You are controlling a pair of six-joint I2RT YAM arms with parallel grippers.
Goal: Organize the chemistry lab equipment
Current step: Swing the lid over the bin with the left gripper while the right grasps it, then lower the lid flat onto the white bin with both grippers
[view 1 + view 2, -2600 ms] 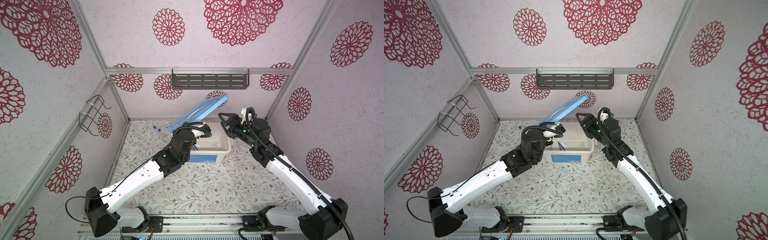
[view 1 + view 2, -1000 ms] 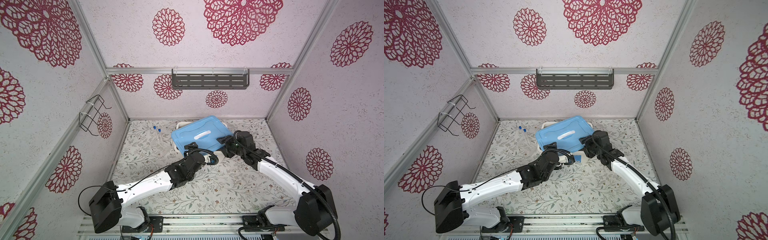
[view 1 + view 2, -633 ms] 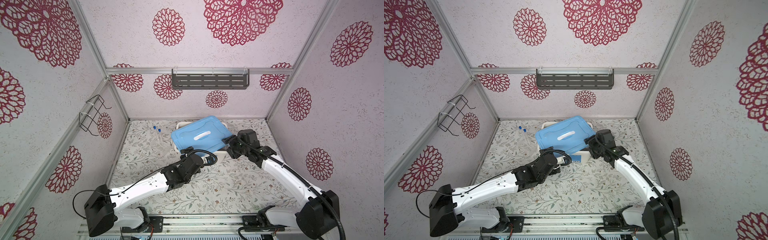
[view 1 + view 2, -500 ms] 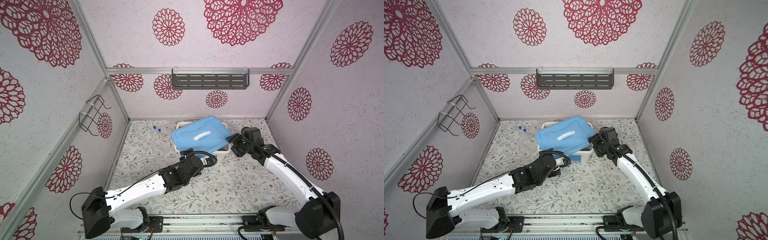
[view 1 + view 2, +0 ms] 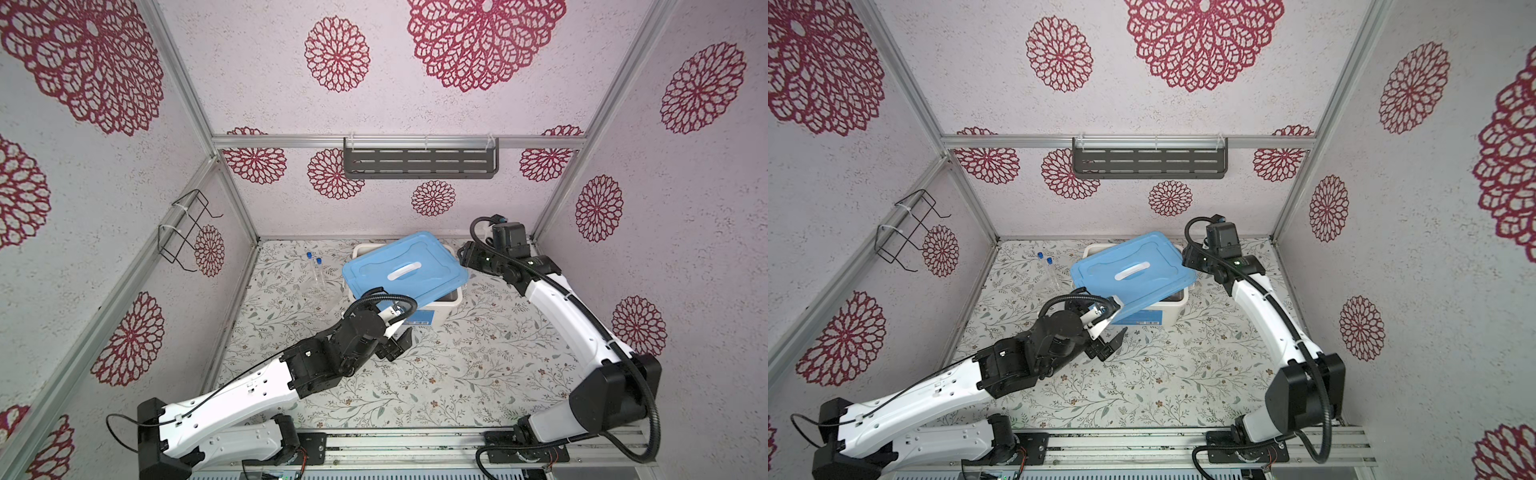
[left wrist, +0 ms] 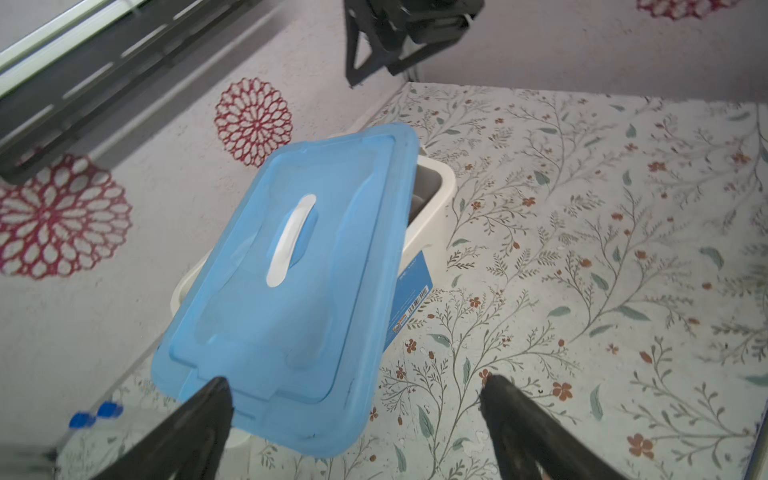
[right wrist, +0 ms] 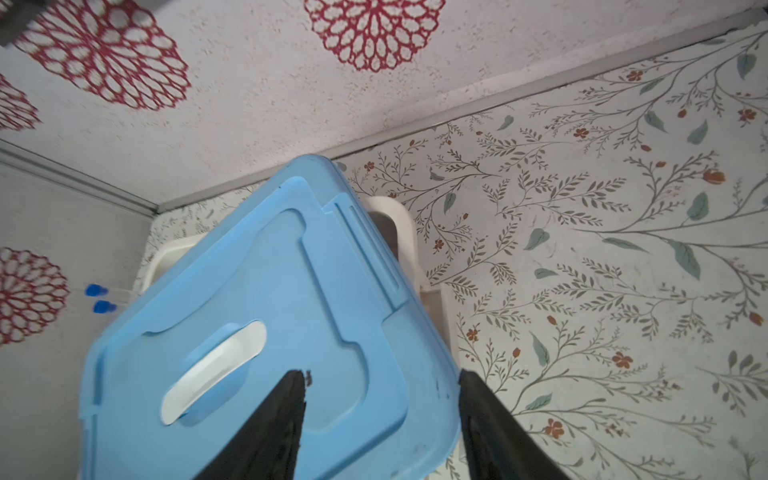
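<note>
My left gripper needs to move to the lid's edge (image 5: 347,280) by the clear tubes and turn the blue lid square, because it is lying crooked across the white tub's corners (image 5: 362,249).
Two clear tubes with blue caps (image 5: 316,268) (image 5: 1047,266) stand upright on the table at the back left, beside the white tub (image 5: 446,305); their caps (image 6: 95,415) (image 7: 97,297) also show in both wrist views. My left gripper (image 5: 397,347) (image 5: 1108,345) (image 6: 353,380) hangs open and empty, high over the table in front of the tub. My right gripper (image 5: 463,259) (image 5: 1187,257) (image 7: 380,374) is open and empty at the tub's back right corner, its jaws spread above the lid's corner. Whatever is inside the tub is hidden.
A flat blue lid (image 5: 405,270) (image 6: 299,257) (image 7: 270,332) with a white handle lies askew on the tub, leaving gaps at two corners. A grey shelf (image 5: 419,162) hangs on the back wall. A wire rack (image 5: 183,232) hangs on the left wall.
The lid, askew on the tub earlier, still lies on the tub. My right gripper has drawn back to the back right, and my left gripper has pulled back toward the front.
</note>
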